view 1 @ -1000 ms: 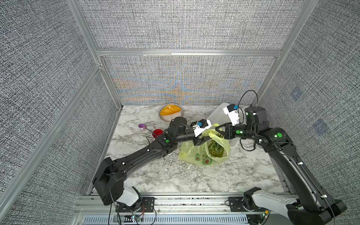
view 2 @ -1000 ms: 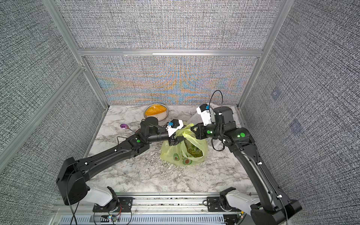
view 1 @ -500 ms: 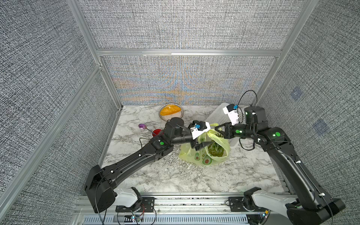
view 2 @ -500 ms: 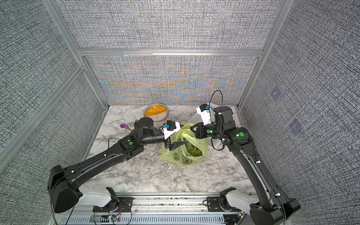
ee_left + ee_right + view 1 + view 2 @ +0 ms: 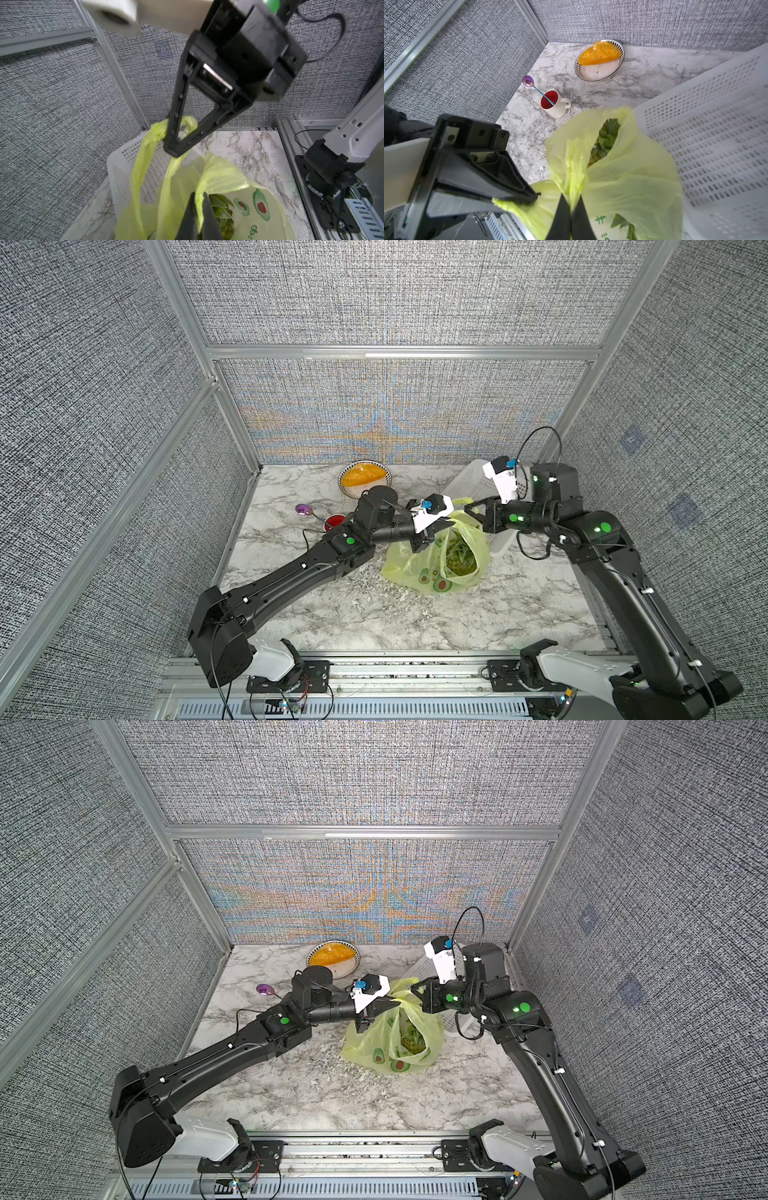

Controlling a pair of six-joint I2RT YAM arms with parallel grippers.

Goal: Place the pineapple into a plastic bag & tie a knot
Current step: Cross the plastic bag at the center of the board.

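Next, my right gripper brings its handle around to the near side of my left gripper before knotting, because the bag handles [image 5: 461, 512] stand up side by side, uncrossed.
The yellow-green plastic bag [image 5: 415, 568] [image 5: 370, 1040] stands on the marble table with its mouth open. The pineapple [image 5: 459, 556] [image 5: 221, 209] sits inside it, leaves up. My left gripper [image 5: 451, 524] [image 5: 198, 194] is shut on one bag handle at the near-left side of the mouth. My right gripper [image 5: 467, 506] [image 5: 572, 197] is shut on the other handle, pulled up and bunched, just behind and to the right. The two gripper tips are close together above the bag. No knot shows; the handles are held apart.
A white perforated basket [image 5: 469, 485] [image 5: 716, 124] stands upright right behind the bag, under my right wrist. A white mug [image 5: 554, 104] with a red inside holds a purple spoon [image 5: 529, 81] at back left. A plate [image 5: 365, 479] with orange food sits by the back wall.
My left gripper, open half a second ago, has closed on the bag's handle at the mouth. The right gripper has kept its grip and moved slightly up and to the right.
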